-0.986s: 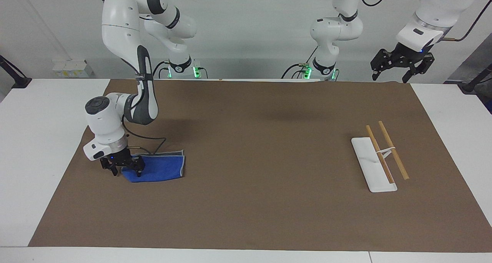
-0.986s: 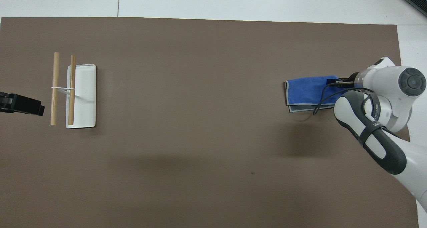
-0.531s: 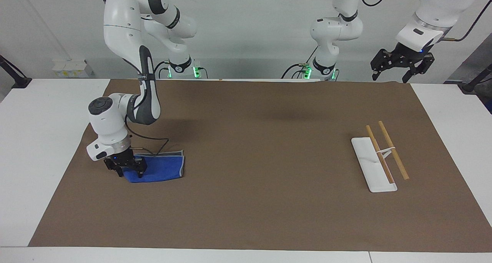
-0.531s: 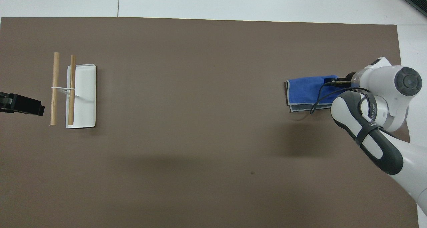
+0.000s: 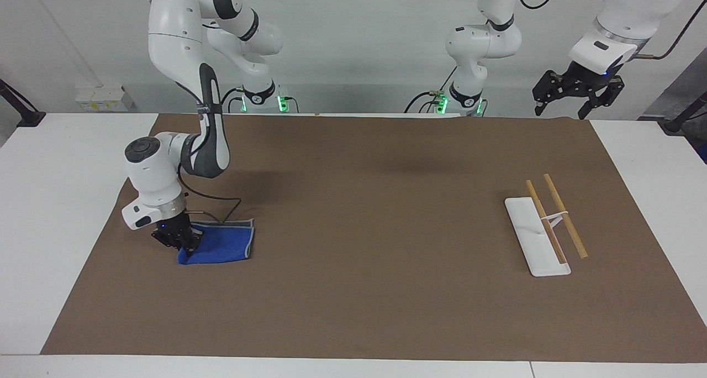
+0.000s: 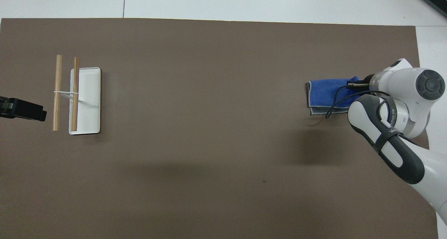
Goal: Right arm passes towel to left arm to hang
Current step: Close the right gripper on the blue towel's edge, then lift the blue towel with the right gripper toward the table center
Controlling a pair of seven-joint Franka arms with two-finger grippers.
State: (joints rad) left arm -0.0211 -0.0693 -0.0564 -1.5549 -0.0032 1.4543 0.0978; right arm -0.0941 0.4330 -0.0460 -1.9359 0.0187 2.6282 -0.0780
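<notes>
A grey layer [image 6: 322, 110] peeks out beneath the blue towel [image 6: 328, 93], so the towel should stay doubled and hang down at its loose end when the robot carries it to the rods.
The blue towel [image 5: 221, 244] lies folded on the brown mat toward the right arm's end of the table; the overhead view shows the towel [image 6: 326, 94] partly under the arm's wrist. My right gripper [image 5: 188, 249] is down on the towel's end, shut on the cloth, which bunches at the fingertips. The right arm [image 5: 165, 168] bends down over it and hides the gripper from above. My left gripper [image 5: 574, 93] hangs open in the air above the mat's corner at the left arm's end, waiting; only its black tip [image 6: 22, 109] shows in the overhead view.
A white tray [image 5: 533, 237] with two wooden rods [image 5: 563, 215] raised on a stand sits toward the left arm's end; in the overhead view the tray [image 6: 89, 99] lies beside the left gripper's tip. A brown mat [image 5: 375, 201] covers the table.
The right gripper has closed on the towel's end. The towel has been drawn a little toward the right arm's end and its edge has bunched up. The left arm has not moved.
</notes>
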